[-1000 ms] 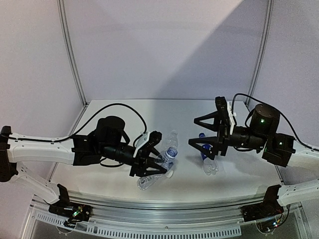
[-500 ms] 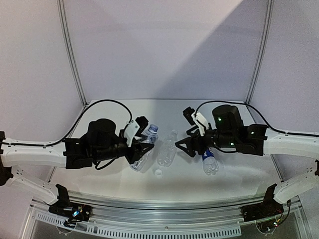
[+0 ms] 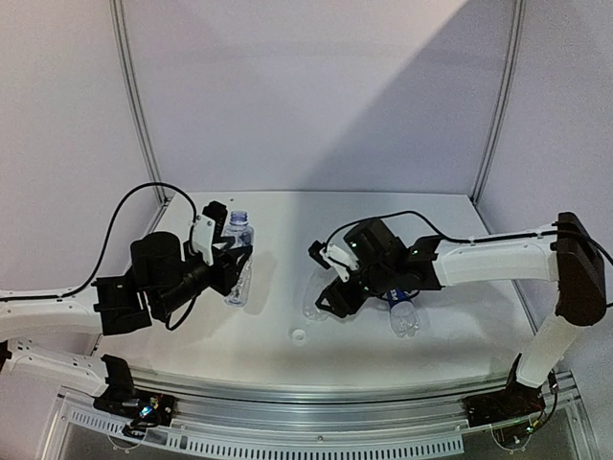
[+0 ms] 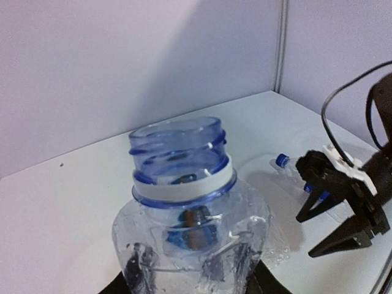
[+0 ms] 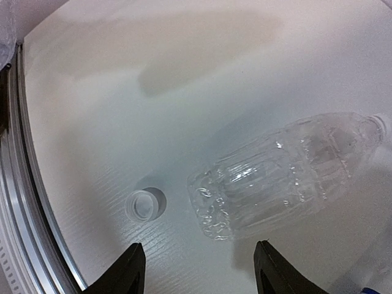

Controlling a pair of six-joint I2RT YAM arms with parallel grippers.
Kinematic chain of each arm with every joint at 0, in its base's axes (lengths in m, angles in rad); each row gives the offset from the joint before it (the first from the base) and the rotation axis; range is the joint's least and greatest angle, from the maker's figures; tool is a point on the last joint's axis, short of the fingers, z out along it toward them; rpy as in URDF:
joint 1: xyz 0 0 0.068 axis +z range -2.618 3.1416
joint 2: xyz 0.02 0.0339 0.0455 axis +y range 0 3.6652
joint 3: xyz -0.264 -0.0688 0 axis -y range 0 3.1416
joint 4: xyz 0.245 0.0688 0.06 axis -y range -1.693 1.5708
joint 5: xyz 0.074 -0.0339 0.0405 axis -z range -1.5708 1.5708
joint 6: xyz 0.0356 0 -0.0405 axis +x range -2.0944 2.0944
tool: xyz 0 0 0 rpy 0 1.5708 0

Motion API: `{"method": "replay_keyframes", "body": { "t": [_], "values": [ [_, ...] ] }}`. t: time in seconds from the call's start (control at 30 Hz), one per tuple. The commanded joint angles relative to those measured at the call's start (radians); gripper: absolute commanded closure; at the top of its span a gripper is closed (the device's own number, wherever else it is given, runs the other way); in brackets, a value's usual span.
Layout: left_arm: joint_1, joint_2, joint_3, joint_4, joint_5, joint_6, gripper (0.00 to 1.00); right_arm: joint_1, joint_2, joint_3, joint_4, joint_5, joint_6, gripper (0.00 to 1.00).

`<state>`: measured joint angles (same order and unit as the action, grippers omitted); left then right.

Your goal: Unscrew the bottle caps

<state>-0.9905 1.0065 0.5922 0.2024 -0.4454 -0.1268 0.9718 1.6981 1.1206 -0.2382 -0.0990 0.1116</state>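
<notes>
Next, I bring the dented bottle in my left gripper point(image 3: 240, 234) over to my right gripper because the bottle is open, and my right gripper will take its neck point(image 4: 179, 150) and set the bottle aside.
My left gripper point(image 3: 233, 261) is shut on a clear dented bottle point(image 4: 190, 245), holding it upright above the table's left side. The bottle's blue-tinted neck point(image 4: 179, 150) is open, with no cap and a white ring below the thread. A loose white cap point(image 5: 142, 205) lies open side up near the front edge point(image 3: 299, 335). My right gripper point(image 5: 199, 269) hangs open just above the table, by the base of a second clear bottle point(image 5: 288, 177) that lies on its side. Nothing is between its fingers. A blue-label bottle point(image 3: 404, 316) lies to the right, with its blue cap point(image 4: 280, 160) on.
A metal rail point(image 5: 18, 184) runs along the table's front edge, close to the loose cap. Grey booth walls with upright posts point(image 3: 134, 105) close the back and sides. The right arm point(image 3: 479, 259) stretches across the blue-label bottle.
My left arm carried its bottle back and to the left and stood it more upright. My right gripper swung left and down over the lying clear bottle, its jaws narrower than before.
</notes>
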Motion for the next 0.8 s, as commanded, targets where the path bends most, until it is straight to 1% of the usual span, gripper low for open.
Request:
{"method": "replay_keyframes", "body": {
  "t": [0.0,0.1,0.27,0.33,0.47,0.5,0.57,0.67,0.77],
  "values": [
    [0.039,-0.027,-0.070,0.087,-0.083,-0.068,1.00,0.052,0.063,0.062,-0.044,0.026,-0.004,0.38],
    [0.046,-0.044,-0.113,0.160,-0.068,-0.081,1.00,0.083,0.109,0.097,-0.064,0.062,-0.013,0.38],
    [0.056,-0.051,-0.138,0.196,-0.064,-0.089,1.00,0.095,0.129,0.103,-0.048,0.013,-0.007,0.38],
    [0.056,-0.054,-0.143,0.203,-0.074,-0.093,1.00,0.112,0.143,0.121,-0.062,0.019,-0.019,0.37],
    [0.056,-0.079,-0.156,0.214,-0.078,-0.094,1.00,0.161,0.238,0.218,-0.156,0.092,-0.052,0.37],
    [0.056,-0.087,-0.158,0.215,-0.081,-0.093,1.00,0.172,0.259,0.233,-0.176,0.137,-0.058,0.36],
    [0.056,-0.108,-0.163,0.214,-0.085,-0.093,1.00,0.188,0.304,0.286,-0.212,0.177,-0.064,0.36],
    [0.056,-0.135,-0.172,0.215,-0.085,-0.090,1.00,0.199,0.352,0.320,-0.239,0.199,-0.061,0.36],
    [0.056,-0.146,-0.176,0.215,-0.084,-0.088,1.00,0.199,0.357,0.325,-0.240,0.200,-0.055,0.37]
  ]
}}
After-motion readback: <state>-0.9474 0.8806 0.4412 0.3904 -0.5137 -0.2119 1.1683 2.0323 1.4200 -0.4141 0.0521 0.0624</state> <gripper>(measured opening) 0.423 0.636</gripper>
